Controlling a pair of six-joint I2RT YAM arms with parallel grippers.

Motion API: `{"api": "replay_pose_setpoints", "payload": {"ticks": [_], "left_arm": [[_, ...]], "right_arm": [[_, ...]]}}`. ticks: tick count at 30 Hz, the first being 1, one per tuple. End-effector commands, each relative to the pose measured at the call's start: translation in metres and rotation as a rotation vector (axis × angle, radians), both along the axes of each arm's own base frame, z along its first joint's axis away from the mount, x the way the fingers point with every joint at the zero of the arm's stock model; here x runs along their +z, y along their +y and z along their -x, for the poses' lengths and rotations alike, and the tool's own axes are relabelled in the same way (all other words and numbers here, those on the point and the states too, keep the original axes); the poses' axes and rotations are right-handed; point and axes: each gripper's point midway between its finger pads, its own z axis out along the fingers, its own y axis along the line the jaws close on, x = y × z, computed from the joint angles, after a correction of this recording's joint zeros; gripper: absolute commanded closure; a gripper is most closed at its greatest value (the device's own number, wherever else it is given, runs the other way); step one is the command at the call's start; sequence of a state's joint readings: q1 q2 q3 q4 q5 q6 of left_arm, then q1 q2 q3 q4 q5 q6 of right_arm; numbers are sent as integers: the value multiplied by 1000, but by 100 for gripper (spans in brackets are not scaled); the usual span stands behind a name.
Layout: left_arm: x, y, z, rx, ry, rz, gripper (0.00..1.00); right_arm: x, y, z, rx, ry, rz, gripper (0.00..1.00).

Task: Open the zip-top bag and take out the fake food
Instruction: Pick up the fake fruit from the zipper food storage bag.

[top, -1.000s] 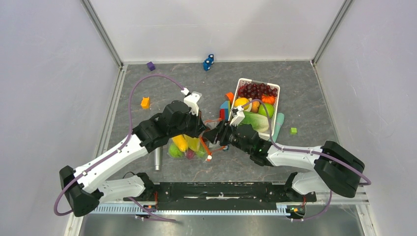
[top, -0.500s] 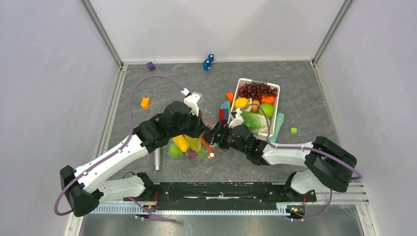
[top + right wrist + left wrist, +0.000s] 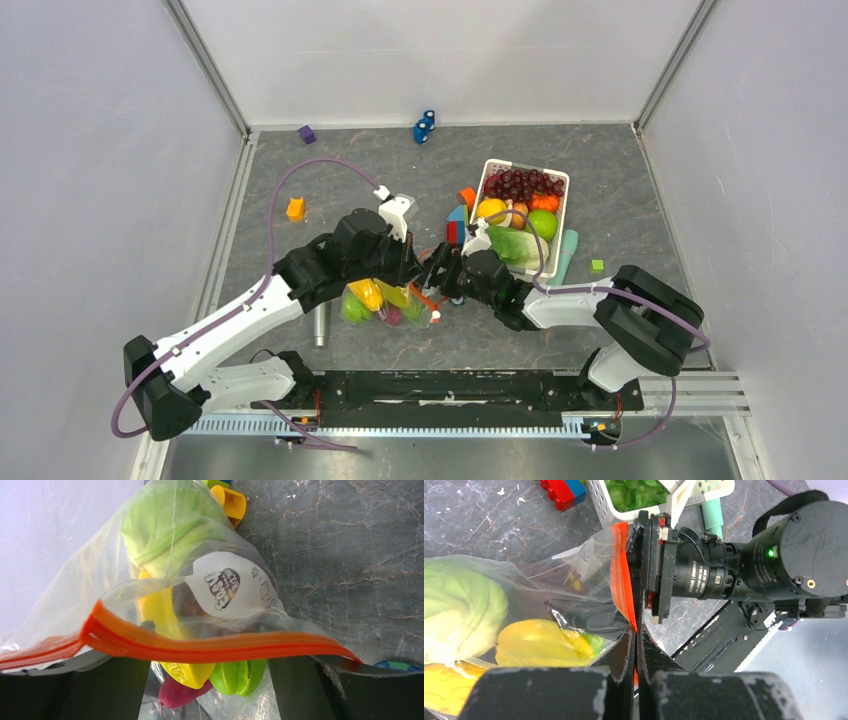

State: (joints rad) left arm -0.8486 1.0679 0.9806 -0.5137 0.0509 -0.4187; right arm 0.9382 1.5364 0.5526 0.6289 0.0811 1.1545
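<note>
With the fake food deep inside the bag, my left gripper next leaves the bag's zipper strip and steadies the bag's cabbage end before my right gripper reaches in.
The clear zip-top bag lies between my two grippers, its red-orange zipper strip running across the right wrist view. Through the plastic the fake food shows: pale green cabbage, a yellow piece, a round green fruit and a magenta sweet potato. My left gripper is shut on the zipper strip at the bag's edge. My right gripper stands open, fingers wide on either side below the strip, right at the bag's mouth. The small white slider hangs at the near end.
A white slatted basket with grapes, lettuce and fruit stands just right of the grippers. Red and blue blocks and a teal cylinder lie by it. A grey cylinder lies left of the bag; small blocks are scattered farther back.
My right gripper has opened wider and moved left, closer against the bag's mouth. The left gripper keeps its grip on the strip and has hardly moved.
</note>
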Motion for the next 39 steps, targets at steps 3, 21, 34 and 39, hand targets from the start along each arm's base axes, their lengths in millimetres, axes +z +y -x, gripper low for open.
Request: {"api": "replay_pose_setpoints", "payload": {"ticks": [3,21,34,39], "left_arm": [[11,-6,10,-41,-1,64,98],[-5,6,5,18,-6,17,98],[3,-2,16,-63,-6,64,98],[4,-5,24,-105,6,81,98]], "right_arm": [[15,13,-13,17,-42,-60,25],[38,-33,5,22,-192,56,41],[35,6,10,122,-100,-65,27],[28,21,5,123,-44,-100,20]]}}
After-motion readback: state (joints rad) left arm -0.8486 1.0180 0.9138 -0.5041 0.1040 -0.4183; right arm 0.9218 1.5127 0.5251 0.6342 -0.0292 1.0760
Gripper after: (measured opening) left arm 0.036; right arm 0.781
